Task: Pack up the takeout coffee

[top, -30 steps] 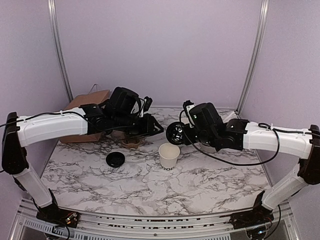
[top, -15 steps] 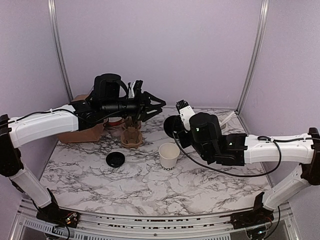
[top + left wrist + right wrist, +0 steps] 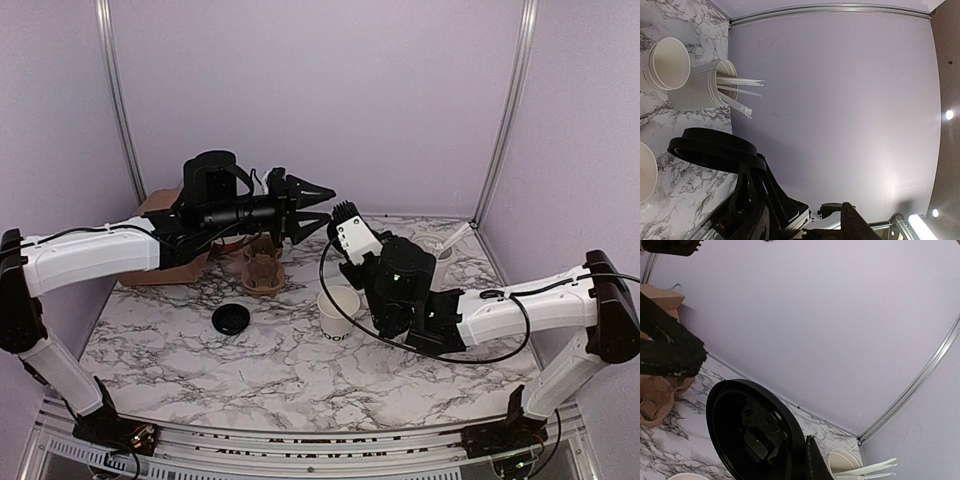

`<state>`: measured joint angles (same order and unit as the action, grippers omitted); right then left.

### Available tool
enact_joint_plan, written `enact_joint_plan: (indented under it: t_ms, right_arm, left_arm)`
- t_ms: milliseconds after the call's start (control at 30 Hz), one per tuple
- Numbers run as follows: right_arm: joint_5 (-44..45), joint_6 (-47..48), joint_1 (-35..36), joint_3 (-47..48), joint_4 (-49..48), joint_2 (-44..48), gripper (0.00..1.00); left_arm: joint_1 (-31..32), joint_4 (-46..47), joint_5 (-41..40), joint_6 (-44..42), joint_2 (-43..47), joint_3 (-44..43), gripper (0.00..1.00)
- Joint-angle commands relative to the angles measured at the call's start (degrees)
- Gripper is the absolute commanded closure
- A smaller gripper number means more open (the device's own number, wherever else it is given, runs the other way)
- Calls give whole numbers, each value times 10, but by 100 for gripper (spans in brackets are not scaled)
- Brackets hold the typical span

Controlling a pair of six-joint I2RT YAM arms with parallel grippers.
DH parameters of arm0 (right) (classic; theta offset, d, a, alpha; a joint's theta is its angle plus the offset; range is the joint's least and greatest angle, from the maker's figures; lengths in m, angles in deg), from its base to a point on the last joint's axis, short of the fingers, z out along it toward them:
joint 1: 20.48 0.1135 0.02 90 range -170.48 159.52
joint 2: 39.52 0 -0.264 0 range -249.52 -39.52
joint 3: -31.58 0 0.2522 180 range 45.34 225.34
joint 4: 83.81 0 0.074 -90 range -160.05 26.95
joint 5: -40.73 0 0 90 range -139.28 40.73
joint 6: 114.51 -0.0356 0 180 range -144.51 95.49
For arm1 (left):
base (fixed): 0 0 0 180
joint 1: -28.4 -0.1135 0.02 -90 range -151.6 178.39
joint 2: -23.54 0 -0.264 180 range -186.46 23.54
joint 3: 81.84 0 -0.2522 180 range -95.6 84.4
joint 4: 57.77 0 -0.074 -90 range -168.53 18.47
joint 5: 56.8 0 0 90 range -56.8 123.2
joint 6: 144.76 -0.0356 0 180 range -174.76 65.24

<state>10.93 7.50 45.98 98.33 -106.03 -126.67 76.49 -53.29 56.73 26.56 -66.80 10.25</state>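
My left gripper should first grab the lid's free rim, because the black lid is standing on edge in my right gripper, too steep for the cup.
The white paper cup with black lettering stands upright and uncovered mid-table. My right gripper is shut on a round black lid, held tilted on edge in the air just behind and above the cup; in the top view that gripper is beside the left one. The lid also shows in the left wrist view. My left gripper hangs high in the air, pointing right, open with nothing between its fingers. A second black lid lies flat on the table left of the cup.
A brown cup carrier sits behind the loose lid, with a brown paper bag at the back left. A white tub with utensils and a stack of white cups stand at the back right.
My left gripper rose away from the cup carrier and opened wider. My right arm swung the black lid up and left, to above and behind the cup.
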Motion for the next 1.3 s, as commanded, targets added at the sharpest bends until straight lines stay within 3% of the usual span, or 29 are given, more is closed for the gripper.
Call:
enact_joint_plan:
  t_ms: [0,800,1267]
  right_arm:
    - [21,72,8,11,-100,-13,100]
    - [7,63,30,26,-87,-32,99]
    - [7,172,32,21,-174,-59,99]
  left_arm:
    - [4,50,1,48,-10,14,51]
    - [7,116,-51,125,-66,17,50]
    - [7,122,-73,149,-68,35,64]
